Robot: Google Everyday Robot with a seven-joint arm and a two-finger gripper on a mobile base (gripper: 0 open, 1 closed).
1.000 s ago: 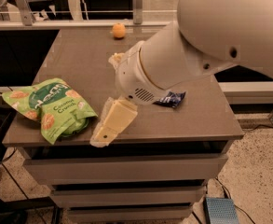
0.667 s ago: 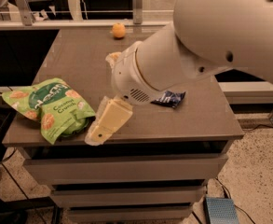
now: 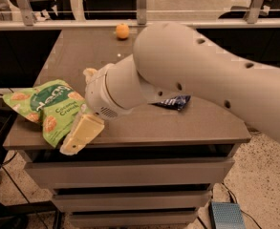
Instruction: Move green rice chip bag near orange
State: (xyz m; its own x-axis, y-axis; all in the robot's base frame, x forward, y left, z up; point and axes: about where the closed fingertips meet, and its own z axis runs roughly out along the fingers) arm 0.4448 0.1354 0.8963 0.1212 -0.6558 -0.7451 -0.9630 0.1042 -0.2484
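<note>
The green rice chip bag's outer end (image 3: 55, 109) juts (image 3: 15, 100) past the table edge and stays raised, so the bag should remain spread when the robot's gripper lifts it.
The green rice chip bag (image 3: 46, 106) lies flat at the table's front left corner, partly over the left edge. The orange (image 3: 123, 31) sits at the far edge of the table, well behind the bag. My gripper (image 3: 83, 104) is at the bag's right edge, open. One cream finger (image 3: 80, 133) reaches over the bag's lower right corner and the table's front edge. The other fingertip (image 3: 89, 73) shows just behind the bag. The big white arm hides the middle of the table.
A small dark-blue wrapper packet (image 3: 175, 101) lies on the table to the right, partly under the arm. The brown table (image 3: 197, 123) has drawers below its front edge. A rail with posts runs behind the table.
The arm has swung left toward the green bag. The lower finger now overlaps the bag's right corner, where before it was apart from it. Bag and orange have not moved.
</note>
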